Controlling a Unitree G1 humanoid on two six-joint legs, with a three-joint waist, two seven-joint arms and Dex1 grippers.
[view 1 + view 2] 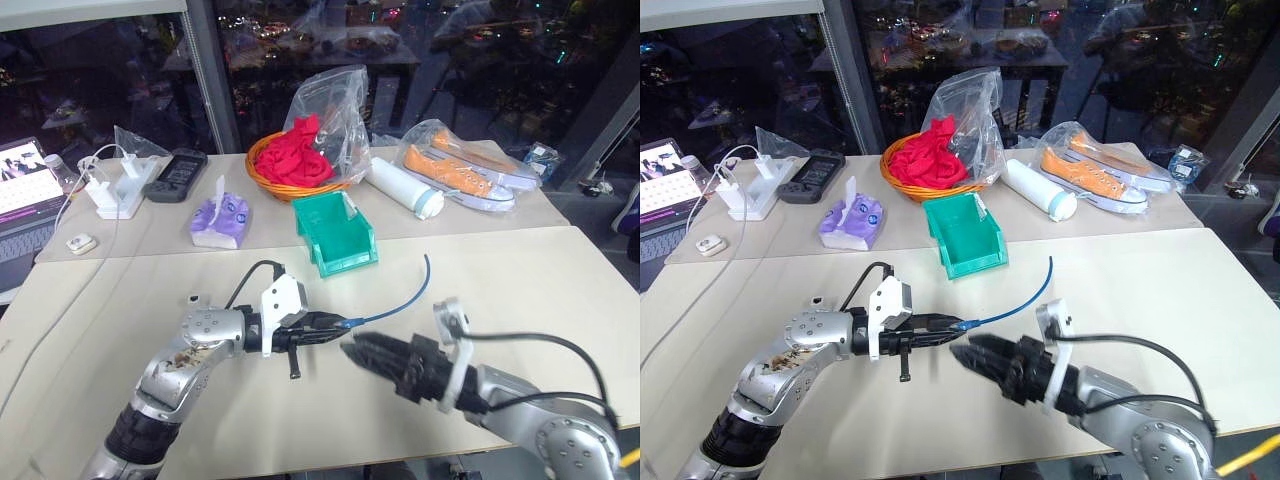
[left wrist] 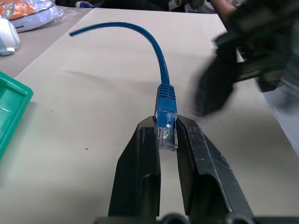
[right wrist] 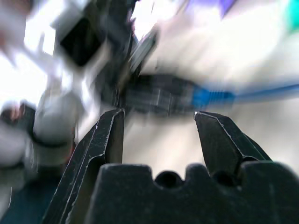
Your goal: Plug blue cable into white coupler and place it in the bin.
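My gripper will carry the blue cable (image 1: 396, 311), and the blue cable will swing around with its plug and stay stretched out because its loose end (image 1: 427, 259) curves up unsupported.
The blue cable (image 1: 405, 305) arcs up off the beige table, its free end pointing towards the white tube at the back. My left gripper (image 1: 335, 323) is shut on the cable's clear-tipped plug (image 2: 166, 116), held level above the table and pointing right. My right gripper (image 1: 355, 352) faces it from the right, a short gap from the plug. Its fingers (image 3: 105, 135) stand open with nothing between them. The white coupler is out of view. The bin stands empty behind both grippers, and its corner (image 2: 11, 107) shows in the left wrist view.
Along the far table are an orange basket with red cloth (image 1: 295, 165), a purple tissue pack (image 1: 220, 220), a white tube (image 1: 405, 188), bagged orange shoes (image 1: 465, 175), a white charger stand (image 1: 115, 195) and a black device (image 1: 175, 175). A laptop (image 1: 20, 200) sits far left.
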